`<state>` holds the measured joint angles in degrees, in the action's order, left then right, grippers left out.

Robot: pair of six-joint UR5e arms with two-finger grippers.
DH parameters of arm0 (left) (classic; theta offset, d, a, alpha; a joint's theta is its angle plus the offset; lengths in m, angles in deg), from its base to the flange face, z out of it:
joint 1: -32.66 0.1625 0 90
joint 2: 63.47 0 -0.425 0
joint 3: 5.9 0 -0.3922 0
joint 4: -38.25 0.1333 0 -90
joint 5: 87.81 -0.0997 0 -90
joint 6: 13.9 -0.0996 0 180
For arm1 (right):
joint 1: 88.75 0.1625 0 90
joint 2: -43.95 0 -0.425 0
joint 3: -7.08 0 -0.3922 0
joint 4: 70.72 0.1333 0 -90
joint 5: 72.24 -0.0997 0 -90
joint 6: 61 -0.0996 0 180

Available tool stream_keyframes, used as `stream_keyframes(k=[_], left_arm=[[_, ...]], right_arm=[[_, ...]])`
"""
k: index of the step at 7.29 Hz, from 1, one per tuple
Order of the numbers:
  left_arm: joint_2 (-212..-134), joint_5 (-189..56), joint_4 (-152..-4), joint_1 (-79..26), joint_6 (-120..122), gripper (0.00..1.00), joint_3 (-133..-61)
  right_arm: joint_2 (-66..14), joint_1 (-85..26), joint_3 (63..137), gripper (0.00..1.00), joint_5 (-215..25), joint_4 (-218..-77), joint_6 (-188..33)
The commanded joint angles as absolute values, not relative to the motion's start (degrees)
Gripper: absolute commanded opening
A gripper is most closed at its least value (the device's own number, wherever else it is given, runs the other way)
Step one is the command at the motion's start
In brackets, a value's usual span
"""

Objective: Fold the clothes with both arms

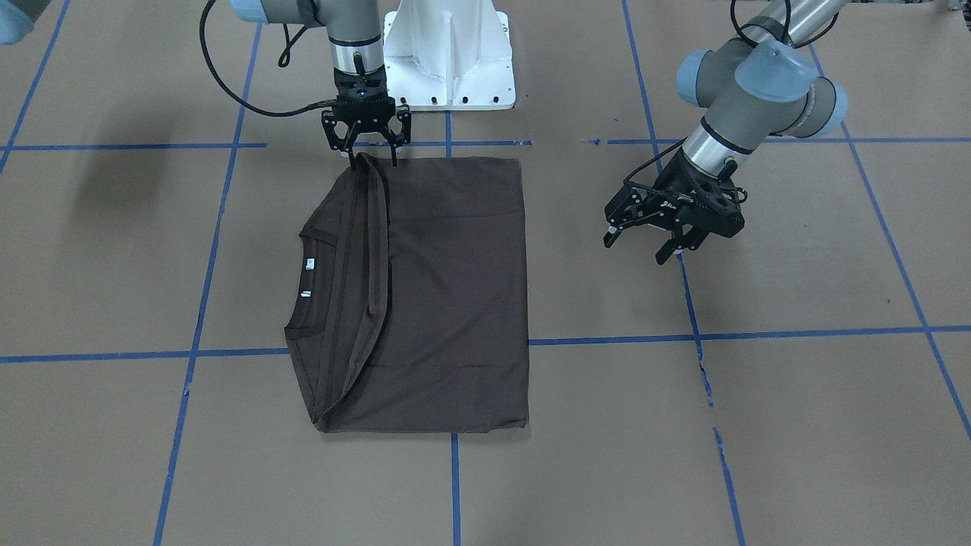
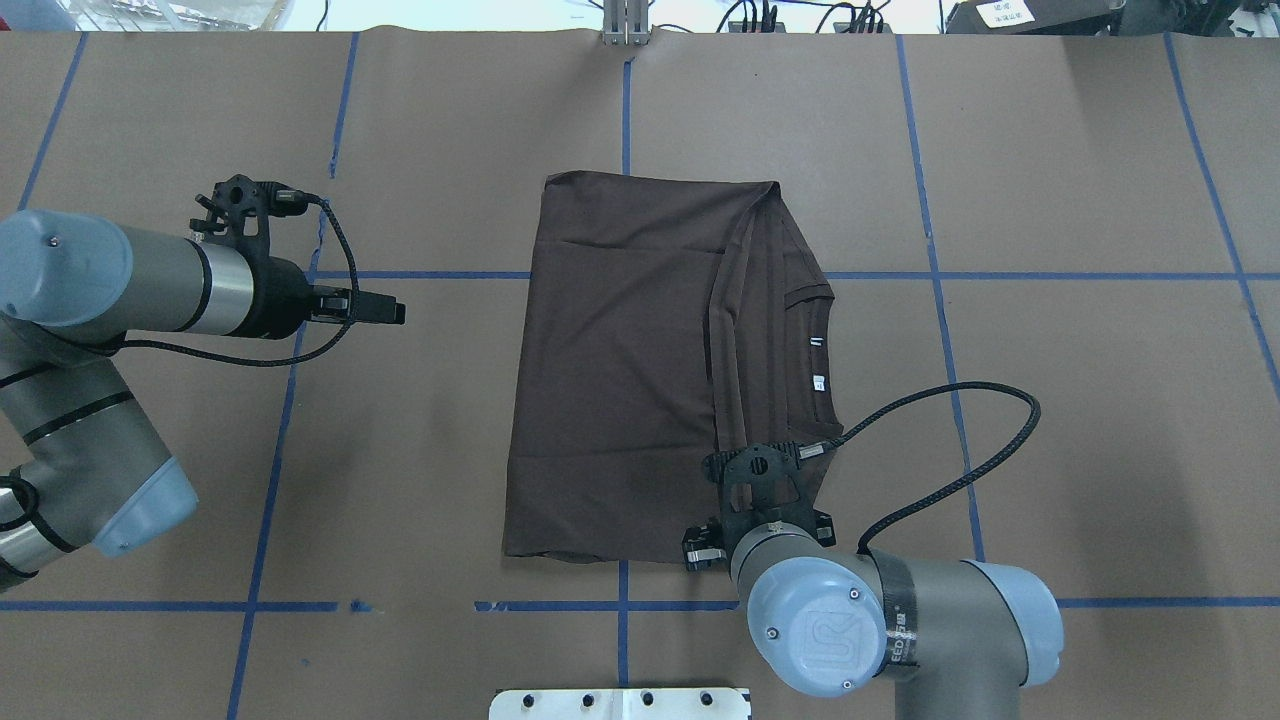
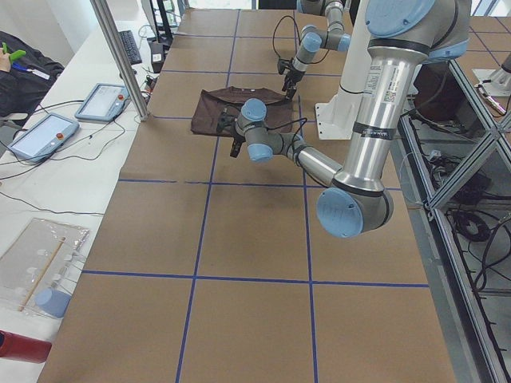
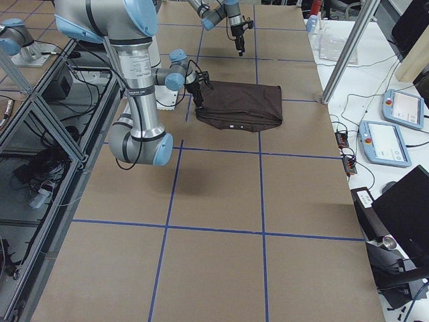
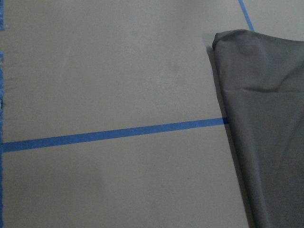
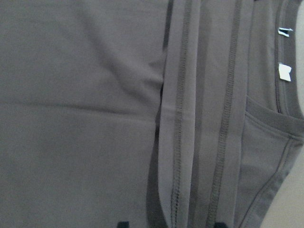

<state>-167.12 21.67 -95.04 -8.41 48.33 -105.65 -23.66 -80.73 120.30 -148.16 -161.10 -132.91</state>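
My gripper will make the dark brown T-shirt slide toward me as well as fold over when it folds the shirt, because the far hem is flat and loose.
The dark brown T-shirt lies folded flat on the brown table, collar and white neck tags toward the robot's right. My right gripper points straight down at the shirt's corner nearest the robot. It is open, and its fingertips straddle the stacked hems there, at or just above the cloth. My left gripper hovers open and tilted above bare table, well off the shirt's other side, holding nothing. The left wrist view shows only the shirt's edge; its fingers are out of frame.
The white pedestal base stands just behind the shirt. Blue tape lines grid the table. A metal pole and control tablets sit on the operators' side.
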Motion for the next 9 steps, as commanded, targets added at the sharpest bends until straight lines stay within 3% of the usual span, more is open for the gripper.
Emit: stream_keyframes(k=[1, 4, 7, 9], left_arm=[[-167.10, 21.35, -94.73, -8.30, 48.50, 1.00, -105.75], [-167.10, 21.35, -94.73, -8.13, 48.50, 1.00, -105.75], [-167.10, 21.35, -94.73, -8.12, 48.50, 1.00, -105.66], [-167.10, 21.09, -94.73, -8.12, 48.50, 1.00, -105.66]], right_arm=[[-23.37, -79.96, 119.93, 0.49, -148.44, -161.16, -121.86], [-23.46, -80.13, 119.67, 0.40, -151.95, -161.59, -121.38], [-23.64, -79.70, 120.02, 0.00, -151.95, -161.60, -121.38], [-23.46, -78.47, 120.02, 0.00, -151.95, -161.59, -121.38]])
